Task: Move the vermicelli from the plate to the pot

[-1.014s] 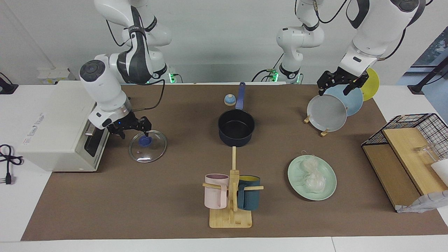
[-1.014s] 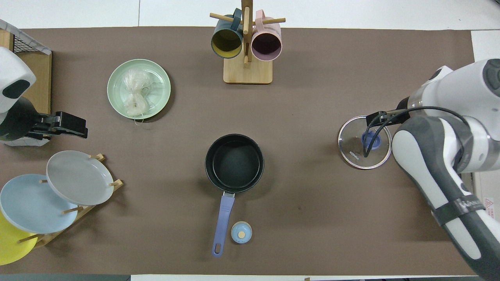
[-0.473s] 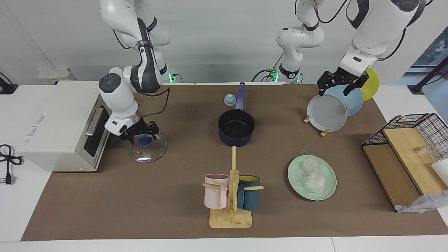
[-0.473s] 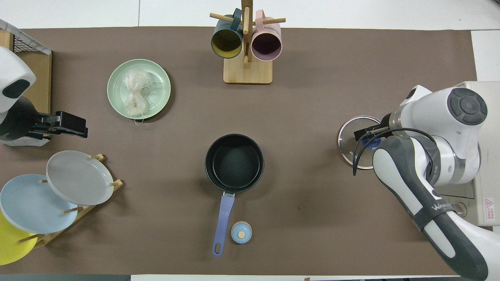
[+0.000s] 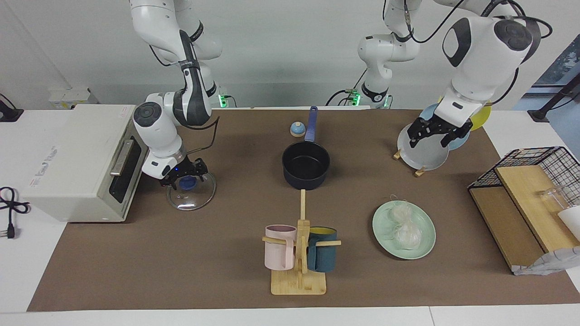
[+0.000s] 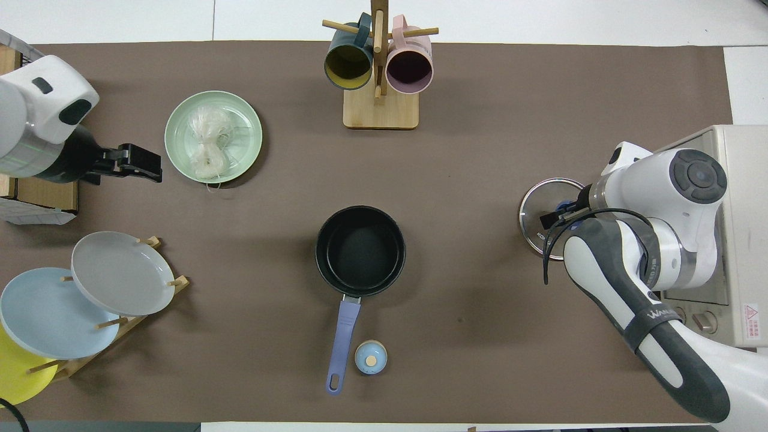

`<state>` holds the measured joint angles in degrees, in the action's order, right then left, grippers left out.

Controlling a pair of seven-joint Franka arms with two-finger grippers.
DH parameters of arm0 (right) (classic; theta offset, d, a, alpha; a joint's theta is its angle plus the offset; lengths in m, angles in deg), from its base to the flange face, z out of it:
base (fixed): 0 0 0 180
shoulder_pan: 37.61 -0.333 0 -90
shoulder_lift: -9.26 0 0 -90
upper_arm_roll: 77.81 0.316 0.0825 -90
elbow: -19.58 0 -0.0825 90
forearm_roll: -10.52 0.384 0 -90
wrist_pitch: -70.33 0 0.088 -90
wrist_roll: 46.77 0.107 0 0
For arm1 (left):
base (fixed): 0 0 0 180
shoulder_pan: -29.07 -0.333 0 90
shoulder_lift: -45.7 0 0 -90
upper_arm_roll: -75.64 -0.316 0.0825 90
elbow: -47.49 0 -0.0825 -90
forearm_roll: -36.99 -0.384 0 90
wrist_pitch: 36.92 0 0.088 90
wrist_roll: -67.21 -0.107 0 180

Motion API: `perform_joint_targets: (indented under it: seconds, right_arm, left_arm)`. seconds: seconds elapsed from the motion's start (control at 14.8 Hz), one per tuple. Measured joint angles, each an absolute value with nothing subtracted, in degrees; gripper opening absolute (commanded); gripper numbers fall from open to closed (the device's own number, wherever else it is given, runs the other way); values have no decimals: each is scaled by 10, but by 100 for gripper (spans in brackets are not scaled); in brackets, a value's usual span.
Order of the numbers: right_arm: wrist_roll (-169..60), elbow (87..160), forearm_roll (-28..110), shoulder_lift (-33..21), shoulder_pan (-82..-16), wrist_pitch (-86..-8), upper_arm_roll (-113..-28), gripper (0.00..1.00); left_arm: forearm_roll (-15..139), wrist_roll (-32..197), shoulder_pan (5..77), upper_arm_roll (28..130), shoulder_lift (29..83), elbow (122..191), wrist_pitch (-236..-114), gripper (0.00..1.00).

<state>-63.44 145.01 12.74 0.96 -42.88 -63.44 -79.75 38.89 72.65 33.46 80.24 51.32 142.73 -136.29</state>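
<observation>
The lid's rim (image 6: 522, 216) looks about as wide as the dark pot's opening, so the glass lid (image 6: 541, 209) should cover the pot's whole opening when I lower it onto the pot.
The vermicelli (image 5: 403, 228) lies as a whitish clump on the mint-green plate (image 5: 426, 237), toward the left arm's end of the table; in the overhead view the clump (image 6: 207, 144) sits in the middle of the plate (image 6: 247, 129). The dark pot (image 5: 306, 165) with its blue handle stands empty at mid-table, also in the overhead view (image 6: 360, 251). My left gripper (image 5: 430, 136) is open and empty, up over the table, beside the mint plate in the overhead view (image 6: 144, 167). My right gripper (image 5: 183, 175) is open over the glass lid's blue knob.
A glass lid (image 5: 192, 197) lies beside the toaster oven (image 5: 77, 158). A mug rack (image 5: 300, 253) with pink and teal mugs stands farther from the robots than the pot. A plate rack (image 6: 114, 273) holds grey, light blue and yellow plates. A small blue bell (image 5: 297, 129) sits by the pot handle. A wire basket (image 5: 530, 190) stands at the left arm's end.
My left gripper has come down and moved from the plate rack's top toward the mint-green plate. The right arm's elbow has swung toward the table's middle; its gripper stays over the lid.
</observation>
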Motion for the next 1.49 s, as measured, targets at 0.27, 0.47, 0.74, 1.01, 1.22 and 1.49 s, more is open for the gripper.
perform_joint_targets:
  seconds: [0.27,0.47,0.74,1.01,1.22,1.49]
  right_arm:
    - [-635,1450,127,9,-429,-634,-797,93]
    - [-635,1450,127,9,-429,-634,-797,73]
    - [-635,1450,127,9,-429,-634,-798,54]
    - [-635,1441,127,9,-429,-622,-797,51]
    - [-635,1398,127,8,-429,-574,-797,47]
    - [-635,1324,128,8,-429,-495,-797,43]
  left_arm:
    - [389,726,340,803,570,1422,-1405,100]
    - [389,714,340,803,594,1417,-1435,100]
    - [387,667,340,802,664,1415,-1518,100]
    - [381,613,341,802,746,1368,-1562,100]
    - [361,600,343,802,769,1360,-1602,100]
    - [347,577,347,802,777,1364,-1613,78]
